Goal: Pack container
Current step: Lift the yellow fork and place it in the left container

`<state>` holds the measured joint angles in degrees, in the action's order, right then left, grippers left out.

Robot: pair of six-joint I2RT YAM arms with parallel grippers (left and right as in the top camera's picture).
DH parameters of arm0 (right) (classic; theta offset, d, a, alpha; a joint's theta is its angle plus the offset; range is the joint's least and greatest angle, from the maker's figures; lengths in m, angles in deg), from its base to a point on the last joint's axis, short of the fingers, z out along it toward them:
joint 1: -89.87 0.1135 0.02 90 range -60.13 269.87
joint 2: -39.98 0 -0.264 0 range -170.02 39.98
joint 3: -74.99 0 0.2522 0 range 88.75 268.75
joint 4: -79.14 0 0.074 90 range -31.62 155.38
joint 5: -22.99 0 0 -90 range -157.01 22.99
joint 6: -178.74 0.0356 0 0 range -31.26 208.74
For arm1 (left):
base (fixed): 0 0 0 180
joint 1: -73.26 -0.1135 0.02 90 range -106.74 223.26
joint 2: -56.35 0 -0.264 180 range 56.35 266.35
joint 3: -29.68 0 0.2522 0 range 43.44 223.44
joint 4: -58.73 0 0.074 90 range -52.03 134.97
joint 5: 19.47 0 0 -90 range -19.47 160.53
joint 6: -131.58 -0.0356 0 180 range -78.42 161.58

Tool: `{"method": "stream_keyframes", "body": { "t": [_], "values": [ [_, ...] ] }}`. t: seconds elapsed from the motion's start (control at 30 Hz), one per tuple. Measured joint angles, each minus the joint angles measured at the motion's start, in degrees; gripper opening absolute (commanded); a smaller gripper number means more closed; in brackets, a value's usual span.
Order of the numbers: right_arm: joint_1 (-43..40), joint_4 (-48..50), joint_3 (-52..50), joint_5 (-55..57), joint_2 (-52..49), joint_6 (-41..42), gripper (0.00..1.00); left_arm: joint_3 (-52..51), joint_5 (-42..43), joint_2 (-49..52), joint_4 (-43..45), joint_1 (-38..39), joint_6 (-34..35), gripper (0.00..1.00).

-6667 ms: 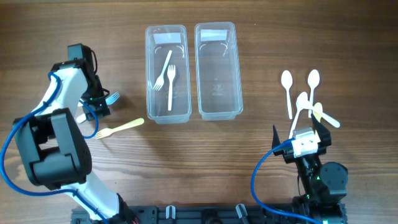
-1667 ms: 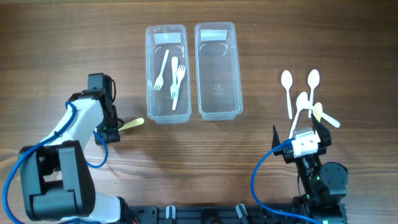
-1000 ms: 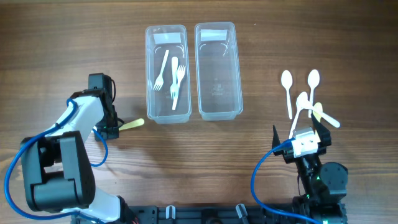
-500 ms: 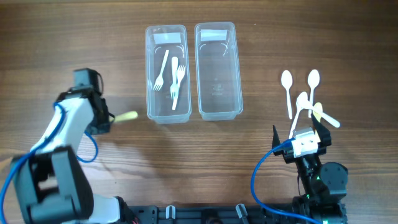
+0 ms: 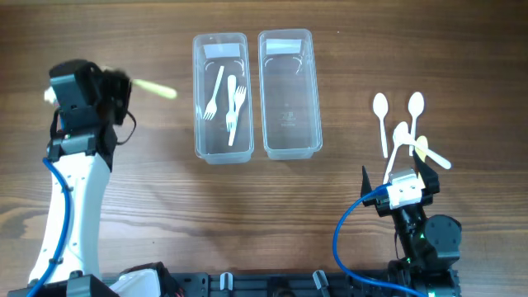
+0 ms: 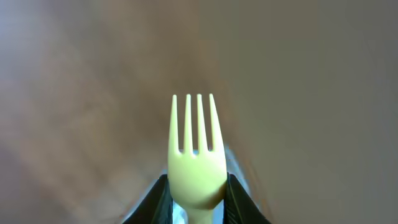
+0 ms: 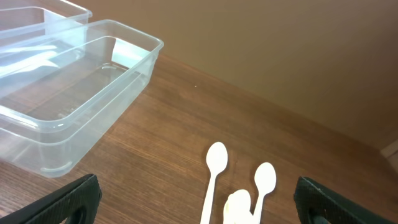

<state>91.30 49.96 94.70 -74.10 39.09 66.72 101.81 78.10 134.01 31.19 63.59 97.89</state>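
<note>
The container with white forks [image 5: 223, 99] suits the yellow fork [image 5: 156, 88] and the way there is open, so my left gripper keeps carrying until the fork hangs over it.
A pale yellow fork [image 6: 194, 158] is pinched between the black fingers [image 6: 157, 200] of my left gripper [image 6: 194, 202], tines pointing away from the camera. From overhead, the left gripper [image 5: 114, 87] hangs raised, left of the containers, with the yellow fork [image 5: 155, 89] sticking out to the right. The left container [image 5: 199, 124] holds two white forks [image 5: 232, 107] and a light blue one. The right container [image 5: 289, 136] holds nothing. Several white spoons [image 5: 381, 120] lie at the right, just beyond my open right gripper [image 5: 398, 175]. In the right wrist view the spoons [image 7: 214, 163] sit between its wide-spread fingers [image 7: 69, 198].
Both clear containers stand side by side at the back middle of the wooden table [image 5: 330, 198]. The right wrist view shows the empty container [image 7: 127, 78] to the left of the spoons. A blue cable [image 5: 351, 223] loops beside the right arm's base.
My left gripper closed on the yellow fork on the table, lifted it and carried it up and toward the far left. The right arm has not moved.
</note>
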Motion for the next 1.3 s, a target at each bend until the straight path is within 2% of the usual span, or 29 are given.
{"method": "stream_keyframes", "body": {
  "t": [0.17, 0.4, 0.77, 0.83, 0.93, 0.97, 1.0, 1.03, 1.07, 1.23, 1.3],
  "values": [
    [0.00, -0.02, 0.00, 0.00, 0.00, 0.00, 1.00, 0.00, 6.01, 0.00, 2.75, 3.98, -9.64, 0.05],
    [0.00, -0.02, 0.00, 0.00, 0.00, 0.00, 1.00, 0.00, 8.09, 0.46, 2.69, 10.27, -16.70, 0.05],
    [0.00, -0.02, 0.00, 0.00, 0.00, -0.02, 1.00, 0.00, 8.50, 7.72, 2.75, 16.48, -18.75, 0.04],
    [0.00, -0.02, 0.00, 0.00, 0.00, -0.02, 1.00, 0.00, 8.61, 9.03, 3.34, 17.16, -18.78, 0.17],
    [0.00, -0.02, 0.00, 0.00, 0.00, -0.02, 1.00, 0.00, 8.66, 10.10, 4.46, 17.90, -18.78, 0.32],
    [0.00, -0.02, 0.00, 0.00, 0.00, -0.02, 1.00, 0.00, 8.68, 10.16, 4.83, 17.97, -18.95, 0.40],
    [0.00, -0.02, 0.00, 0.00, 0.00, 0.00, 1.00, 0.00, 8.72, 10.16, 5.38, 18.10, -19.10, 0.54],
    [0.00, 0.00, 0.00, 0.00, 0.00, 0.00, 1.00, 0.00, 8.79, 10.16, 5.95, 18.21, -19.17, 0.61],
    [0.00, -0.02, 0.00, 0.00, 0.00, -0.02, 1.00, 0.00, 8.83, 10.16, 6.23, 18.21, -19.56, 0.66],
    [0.00, 0.00, 0.00, 0.00, 0.00, 0.00, 1.00, 0.00, 8.85, 10.19, 9.66, 18.21, -19.96, 0.71],
    [0.00, -0.02, 0.00, 0.00, 0.00, -0.02, 1.00, 0.00, 8.85, 10.21, 12.04, 18.21, -21.44, 0.81]
  ]
}}
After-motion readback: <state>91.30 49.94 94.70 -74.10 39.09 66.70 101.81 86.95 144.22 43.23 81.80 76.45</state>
